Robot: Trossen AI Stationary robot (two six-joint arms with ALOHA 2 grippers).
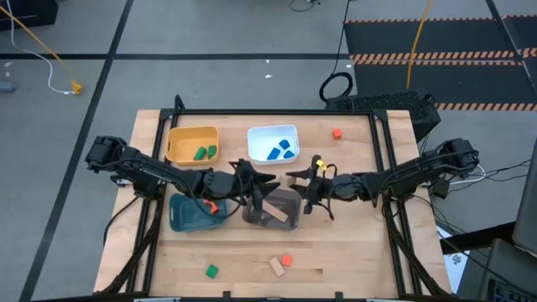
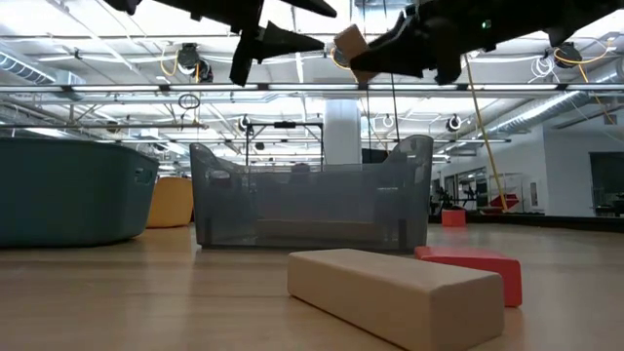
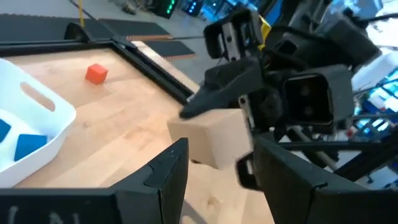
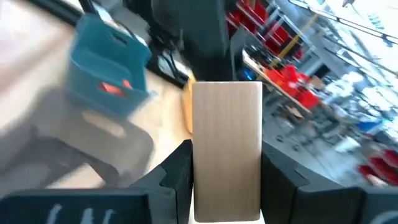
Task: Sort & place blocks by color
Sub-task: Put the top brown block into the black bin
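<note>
My open left fingers should close around the tan block's loose end (image 3: 206, 142) ahead before my right gripper opens.
My right gripper (image 4: 227, 163) is shut on a tan wooden block (image 4: 227, 134) and hangs over the right end of the grey bin (image 1: 289, 204). The low view shows that block (image 2: 349, 42) high above the bin (image 2: 312, 195). My left gripper (image 1: 258, 183) is open and touches nothing. It hovers over the grey bin's left end and faces the held block (image 3: 214, 138). Another tan block (image 1: 270, 216) lies flat in the grey bin. A green cube (image 1: 211, 270), a tan bar (image 1: 277, 267) and a red-orange block (image 1: 287, 260) lie near the table's near edge. A red-orange cube (image 1: 336, 132) sits far right. My right gripper pinches the tan block between its two fingers, one on each of two opposite long faces (image 4: 198, 155). The block lies across the fingers, with a long side facing the wrist camera. The fingers (image 3: 214, 93) reach in from the table's right. The block is lifted clear above the grey bin.
The teal bin (image 1: 180, 214) holds red-orange blocks, the yellow bin (image 1: 180, 138) green ones and the white bin (image 1: 262, 136) blue ones. The two grippers are close together over the grey bin. Bare tabletop lies along the near edge and in the far right corner.
</note>
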